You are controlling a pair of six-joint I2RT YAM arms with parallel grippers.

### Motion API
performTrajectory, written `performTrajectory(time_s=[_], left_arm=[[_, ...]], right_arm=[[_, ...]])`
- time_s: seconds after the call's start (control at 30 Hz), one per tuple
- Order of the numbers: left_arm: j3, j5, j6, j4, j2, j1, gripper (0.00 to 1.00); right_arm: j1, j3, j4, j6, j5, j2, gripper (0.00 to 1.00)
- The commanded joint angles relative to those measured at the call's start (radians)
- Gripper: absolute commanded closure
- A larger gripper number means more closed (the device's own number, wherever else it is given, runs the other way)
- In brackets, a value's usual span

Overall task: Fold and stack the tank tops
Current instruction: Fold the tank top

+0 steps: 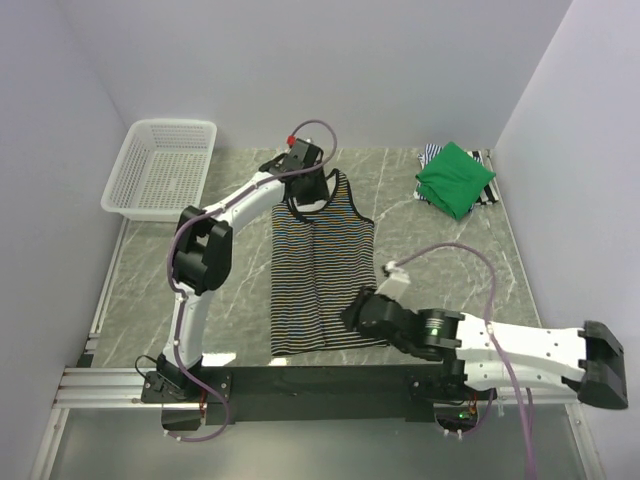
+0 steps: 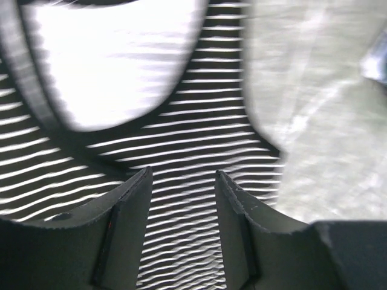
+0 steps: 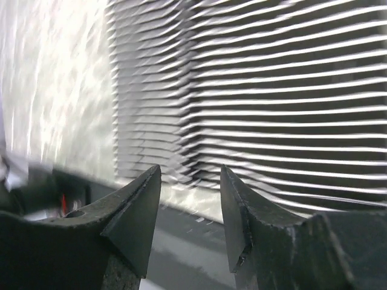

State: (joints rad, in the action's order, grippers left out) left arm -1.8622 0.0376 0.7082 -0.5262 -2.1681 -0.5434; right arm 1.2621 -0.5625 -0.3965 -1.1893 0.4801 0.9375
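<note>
The robot's open right gripper should keep moving toward the striped tank top's hem corner (image 1: 378, 344) beside it until the fingers straddle that hem corner, because the corner lies flat and free.
A black-and-white striped tank top (image 1: 322, 275) lies on the table's middle, its left part folded over, straps at the far end. My left gripper (image 1: 303, 192) is open right over its neckline and strap; in the left wrist view the striped cloth (image 2: 181, 151) fills the gap between my left gripper's (image 2: 182, 175) fingers. My right gripper (image 1: 352, 315) is open at the middle of the top's near hem, by the fold's edge; the right wrist view shows my right gripper (image 3: 190, 171) just short of the hem (image 3: 181, 193). A bright green top (image 1: 455, 178) lies folded at the far right on a blue-and-white striped one (image 1: 430, 156).
A white mesh basket (image 1: 160, 168) stands at the far left. The table is grey-green marble (image 1: 440, 245), with white walls on three sides. A black strip (image 1: 330, 380) and the arm bases run along the near edge.
</note>
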Motion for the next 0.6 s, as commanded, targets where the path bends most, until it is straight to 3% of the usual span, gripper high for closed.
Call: performTrajectory(time_s=[0.0, 0.23, 0.43, 0.57], left_arm=[[-0.089, -0.079, -0.046, 0.083, -0.008, -0.058, 0.49], [-0.199, -0.127, -0.044, 0.161, -0.153, -0.110, 0.47], [-0.337, 0.024, -0.127, 0.114, -0.269, -0.188, 0.46], [-0.347, 0.136, -0.179, 0.107, -0.299, -0.231, 0.46]], right_arm=[[-0.078, 0.097, -0.160, -0.142, 0.066, -0.116, 0.49], [-0.102, 0.202, -0.287, -0.303, 0.060, -0.262, 0.49], [-0.102, 0.214, -0.332, -0.352, 0.029, -0.247, 0.50], [-0.102, 0.216, -0.355, -0.366, 0.014, -0.240, 0.50]])
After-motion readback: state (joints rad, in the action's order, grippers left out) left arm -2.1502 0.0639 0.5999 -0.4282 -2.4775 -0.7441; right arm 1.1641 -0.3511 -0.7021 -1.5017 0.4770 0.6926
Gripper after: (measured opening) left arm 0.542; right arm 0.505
